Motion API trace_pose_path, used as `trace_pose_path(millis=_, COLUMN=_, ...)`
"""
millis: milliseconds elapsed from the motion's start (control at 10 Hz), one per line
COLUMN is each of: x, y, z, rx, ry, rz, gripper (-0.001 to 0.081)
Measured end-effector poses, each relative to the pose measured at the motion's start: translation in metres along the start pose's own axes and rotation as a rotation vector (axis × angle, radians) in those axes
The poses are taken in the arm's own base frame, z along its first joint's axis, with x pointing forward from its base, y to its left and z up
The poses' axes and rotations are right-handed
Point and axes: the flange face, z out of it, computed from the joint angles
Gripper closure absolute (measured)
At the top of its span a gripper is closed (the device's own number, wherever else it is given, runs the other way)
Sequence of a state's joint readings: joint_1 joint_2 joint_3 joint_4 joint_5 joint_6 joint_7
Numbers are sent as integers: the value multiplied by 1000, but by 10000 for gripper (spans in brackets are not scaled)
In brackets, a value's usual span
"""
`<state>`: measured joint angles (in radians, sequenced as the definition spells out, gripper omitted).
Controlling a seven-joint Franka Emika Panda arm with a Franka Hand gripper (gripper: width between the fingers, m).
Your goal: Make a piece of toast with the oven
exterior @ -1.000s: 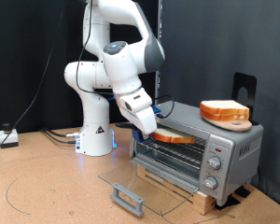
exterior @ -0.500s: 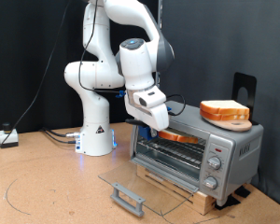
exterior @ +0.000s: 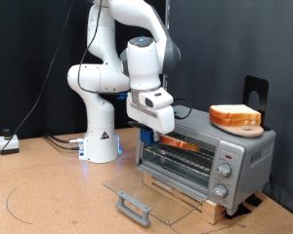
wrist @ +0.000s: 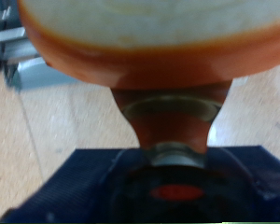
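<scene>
The slice is lying over the rack, and the spatula point(wrist: 173, 101) is under the slice's crust. My gripper should pull the spatula out over the open door point(exterior: 154, 198) so that the slice stays inside.
My gripper point(exterior: 163, 130) is shut on a spatula that carries the piece of toast point(exterior: 183, 142), a thin slice with a pale face and orange-brown crust. It holds the slice level in the mouth of the silver oven point(exterior: 225, 151), just over the wire rack. The oven's glass door point(exterior: 151, 185) is folded down flat, with its grey handle point(exterior: 134, 207) towards the exterior view's bottom. In the wrist view the toast point(wrist: 149, 28) fills the upper part, close up. The gripper point(wrist: 173, 93) clamps the handle of a spatula, and the spatula's metal neck point(wrist: 173, 126) shows below the toast.
A thicker stack of slices point(exterior: 234, 117) lies on a board on the oven's roof. Two knobs point(exterior: 223, 174) are on the oven's front at the exterior view's right. The oven stands on a wooden slat base point(exterior: 186, 195). The robot's white base point(exterior: 101, 141) and its cables are at the left.
The hand swung from a tilted pose to more upright and kept the slice at the oven mouth. In the last half second it shifted slightly back to the left.
</scene>
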<state>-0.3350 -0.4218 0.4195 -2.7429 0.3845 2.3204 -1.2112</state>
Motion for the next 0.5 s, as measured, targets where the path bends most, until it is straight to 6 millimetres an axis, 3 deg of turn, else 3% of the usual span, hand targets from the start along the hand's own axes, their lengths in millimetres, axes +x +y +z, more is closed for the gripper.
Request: trace_pose_path(millis=500, x=-50, y=21, z=1, rx=6, ry=-53, rz=26, gripper=401)
